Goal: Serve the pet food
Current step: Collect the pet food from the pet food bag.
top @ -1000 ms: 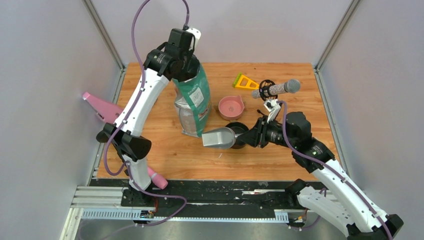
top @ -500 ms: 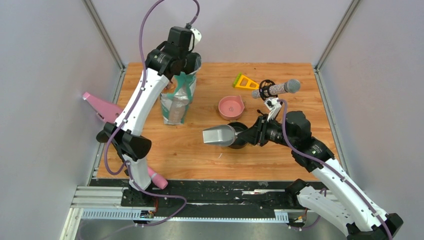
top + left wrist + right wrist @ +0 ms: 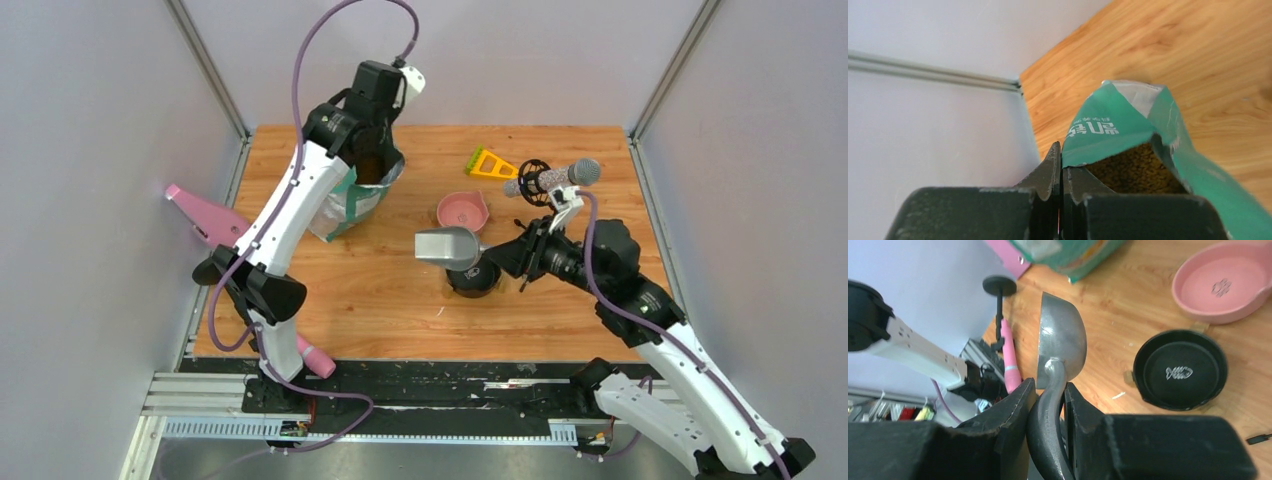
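My right gripper is about to dig in, but the bag's opening is far from the empty scoop, so my left gripper should bring the bag to the scoop [image 3: 447, 247] first.
The teal-green and white bag [image 3: 345, 200] leans at the back left of the table, its mouth open. Brown pet food [image 3: 376, 168] shows inside. My left gripper [image 3: 378, 128] is shut on the bag's top rim. In the left wrist view the jaws [image 3: 1062, 160] pinch the green edge of the bag [image 3: 1118, 125], with pet food [image 3: 1133, 172] just beyond. My right gripper [image 3: 505, 255] is shut on the handle of the grey scoop [image 3: 447, 247], held above the black bowl [image 3: 473, 278]. The scoop [image 3: 1060, 340] looks bare inside.
A pink bowl [image 3: 462, 211] sits behind the black bowl [image 3: 1180, 370]. A yellow triangle piece [image 3: 490, 164] and a grey microphone [image 3: 550, 178] lie at the back right. Pink objects [image 3: 205, 215] rest off the table's left edge.
The left gripper has stayed nearly in place while the bag's lower end swung left and back and its mouth tilted open toward the camera. The right gripper has lifted the scoop slightly back over the black bowl.
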Robot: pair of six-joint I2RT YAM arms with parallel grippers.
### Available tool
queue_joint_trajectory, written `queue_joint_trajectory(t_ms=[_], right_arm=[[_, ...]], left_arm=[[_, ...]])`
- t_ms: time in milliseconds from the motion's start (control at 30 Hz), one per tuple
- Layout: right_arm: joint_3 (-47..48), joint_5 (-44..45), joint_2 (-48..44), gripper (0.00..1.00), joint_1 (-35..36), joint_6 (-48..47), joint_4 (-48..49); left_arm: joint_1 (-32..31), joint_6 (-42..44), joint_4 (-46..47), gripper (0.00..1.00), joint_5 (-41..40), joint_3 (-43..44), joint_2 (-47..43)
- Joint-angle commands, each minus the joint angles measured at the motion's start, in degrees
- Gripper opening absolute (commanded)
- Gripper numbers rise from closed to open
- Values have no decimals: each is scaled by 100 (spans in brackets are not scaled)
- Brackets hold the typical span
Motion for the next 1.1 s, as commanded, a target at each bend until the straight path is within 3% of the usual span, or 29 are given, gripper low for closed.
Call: queue_joint_trajectory(t_ms=[0,233,400,567,1067], right_arm=[[663,997,-513,0,10,113,76],[1133,2229,-888,0,12,422,-674],[1443,1764,-964,0,10,819,-1104],[1546,2164,-1094,0,10,1137,-1469],[1913,2074,-25,0,9,1538,-2454]], left_arm=[[-871,-319,1040,0,-186,482,-343],[-1665,-536,1099,0,-438,-8,-119],[-2205,-767,1172,0,-521,-426,-72],[-2418,-1222,1074,0,-61,-499,-68],[-3253,-1659,1579,0,-25,-1049,-92]])
